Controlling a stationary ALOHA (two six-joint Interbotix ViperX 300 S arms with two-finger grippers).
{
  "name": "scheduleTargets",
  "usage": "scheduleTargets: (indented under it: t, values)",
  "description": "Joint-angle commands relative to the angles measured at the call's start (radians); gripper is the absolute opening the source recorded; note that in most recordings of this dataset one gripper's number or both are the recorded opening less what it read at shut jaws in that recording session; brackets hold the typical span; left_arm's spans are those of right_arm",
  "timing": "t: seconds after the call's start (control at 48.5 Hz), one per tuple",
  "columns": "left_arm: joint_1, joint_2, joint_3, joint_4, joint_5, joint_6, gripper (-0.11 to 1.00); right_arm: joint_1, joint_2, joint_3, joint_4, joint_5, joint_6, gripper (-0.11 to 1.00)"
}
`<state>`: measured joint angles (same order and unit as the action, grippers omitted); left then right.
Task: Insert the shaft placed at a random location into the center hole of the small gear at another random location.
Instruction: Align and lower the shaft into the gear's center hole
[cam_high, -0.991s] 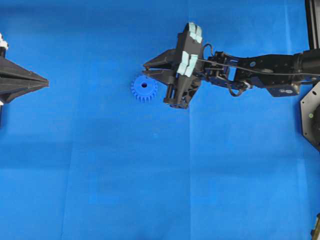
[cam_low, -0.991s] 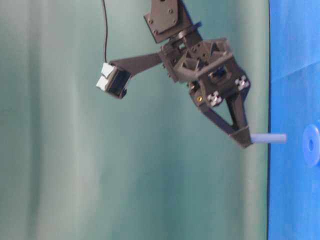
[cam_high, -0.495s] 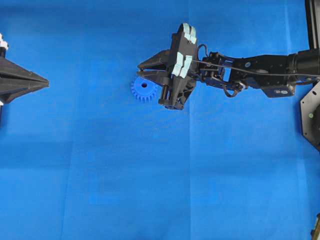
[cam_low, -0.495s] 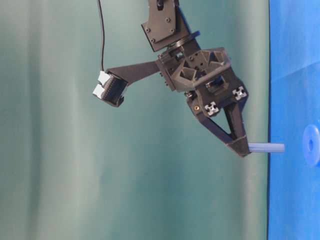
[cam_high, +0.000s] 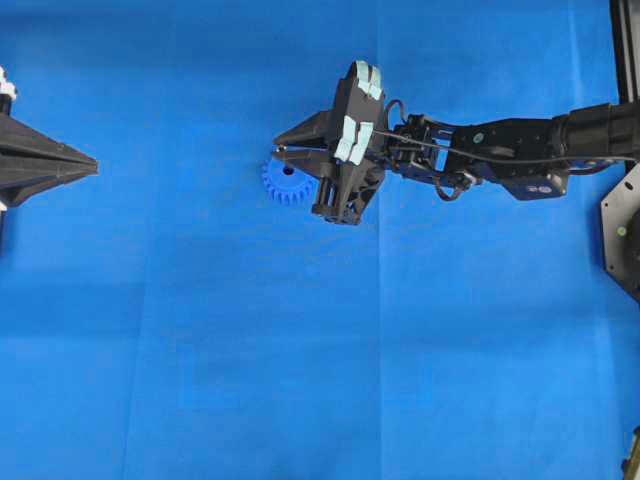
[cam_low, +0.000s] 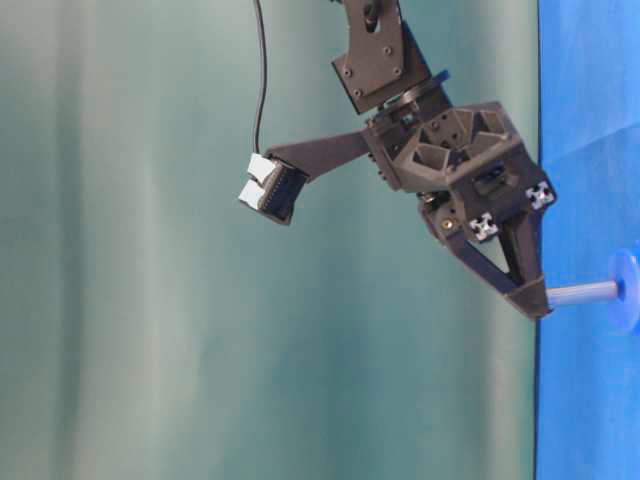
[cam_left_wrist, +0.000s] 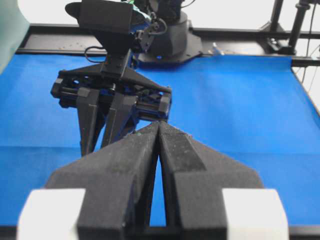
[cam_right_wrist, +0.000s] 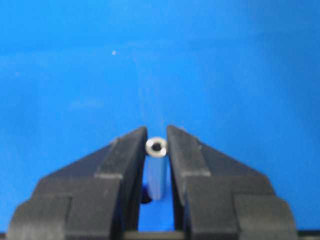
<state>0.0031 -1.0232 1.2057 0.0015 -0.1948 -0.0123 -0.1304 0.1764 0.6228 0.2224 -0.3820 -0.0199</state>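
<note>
The shaft's lower end (cam_right_wrist: 156, 194) is standing next to the small gear's center hole, so next my right gripper moves the shaft over the center hole (cam_high: 288, 171) before it pushes down.
The small gear (cam_high: 281, 186) lies on the blue mat, partly under my right gripper (cam_high: 278, 148). That gripper is shut on the shaft (cam_right_wrist: 156, 167), a silvery pin pointing down at the mat. In the table-level view the shaft (cam_low: 583, 293) runs from the right gripper (cam_low: 538, 300) to the small gear (cam_low: 628, 292), and its end meets the hub. Whether it sits in the center hole I cannot tell; a dark spot (cam_right_wrist: 146, 198) shows beside its lower end. My left gripper (cam_high: 92, 167) rests at the far left, shut and holding nothing, seen again as the left gripper (cam_left_wrist: 159, 123).
Blue cloth (cam_high: 300, 350) covers the whole table. The right arm (cam_high: 500, 150) reaches in from the right edge, where a black frame (cam_high: 624, 50) and base plate (cam_high: 622, 235) stand. A green backdrop (cam_low: 150, 300) hangs behind the table.
My right gripper has moved left over the gear and come down with the shaft, whose end now touches the gear. The left arm has not moved.
</note>
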Motion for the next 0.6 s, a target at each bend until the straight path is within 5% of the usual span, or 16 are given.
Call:
scheduleTargets:
  t: [0.0, 0.578]
  values:
    - [0.002, 0.003, -0.011, 0.002, -0.003, 0.0, 0.0, 0.002, -0.015, -0.014, 0.002, -0.006, 0.002, 0.04]
    - [0.002, 0.002, -0.011, 0.002, 0.005, 0.0, 0.0, 0.009, -0.144, 0.003, 0.0, 0.003, -0.009, 0.04]
